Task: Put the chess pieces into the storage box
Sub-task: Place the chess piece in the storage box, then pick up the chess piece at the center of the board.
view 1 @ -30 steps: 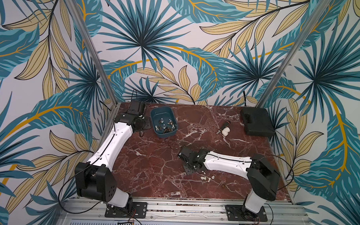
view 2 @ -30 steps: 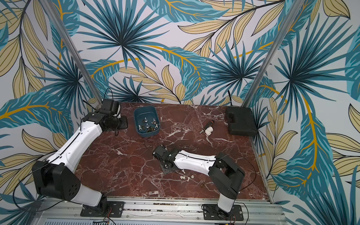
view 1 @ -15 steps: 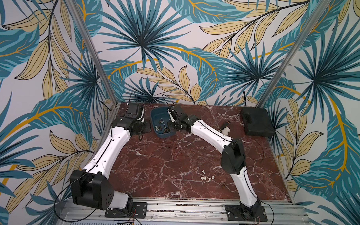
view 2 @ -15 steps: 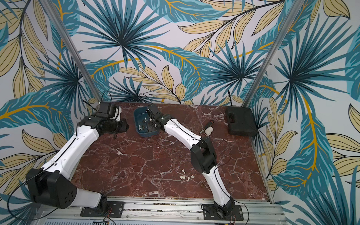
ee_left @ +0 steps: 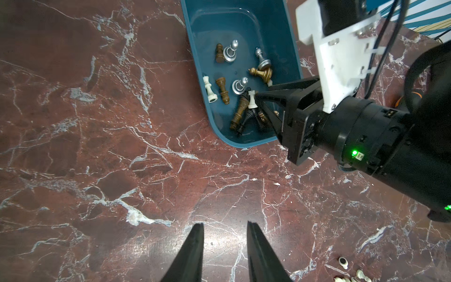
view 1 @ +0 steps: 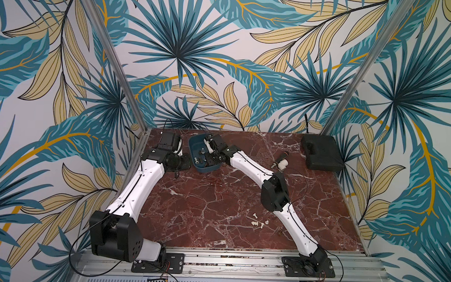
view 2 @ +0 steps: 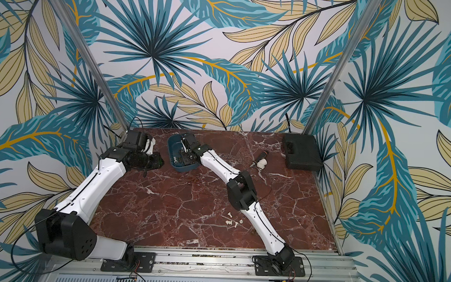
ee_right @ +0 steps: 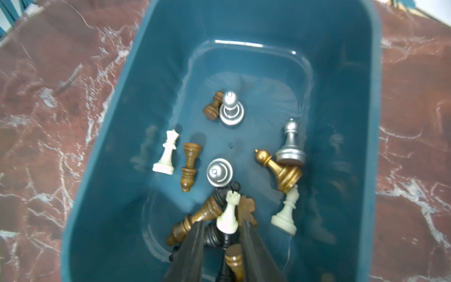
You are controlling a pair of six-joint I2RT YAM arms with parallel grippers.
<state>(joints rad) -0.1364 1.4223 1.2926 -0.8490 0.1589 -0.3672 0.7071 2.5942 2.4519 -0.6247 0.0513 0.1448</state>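
The white rook (ee_right: 228, 216) lies loose inside the storage box, so the robot's right gripper should carry on to the white chess pieces (view 1: 266, 222) near the front of the table and close on one.
The teal storage box (view 1: 205, 169) (view 2: 183, 168) stands at the back of the marble table. Several chess pieces (ee_right: 223, 172) in silver, gold, brown, black and white lie inside it (ee_right: 117, 151). My right gripper (ee_right: 223, 223) (view 1: 208, 149) hangs over the box, jaws apart. A small white rook (ee_right: 229, 212) (ee_left: 252, 99) sits loose at its fingertips, above the heap. My left gripper (ee_left: 225, 224) is open and empty over bare marble beside the box (ee_left: 195, 61). A few white chess pieces (view 1: 257, 222) (view 2: 233, 222) (ee_left: 351, 278) lie near the table's front.
A flat black case (view 1: 322, 152) sits at the back right corner. A black-handled tool (view 1: 282, 157) and a white fitting (view 1: 283, 164) lie between the case and the box. A small dark piece (view 1: 279, 232) lies beside the right arm's lower link.
My right arm swung from the loose pieces at the table's front to above the box, and its jaws parted, letting the white rook loose. The left arm shifted only slightly.
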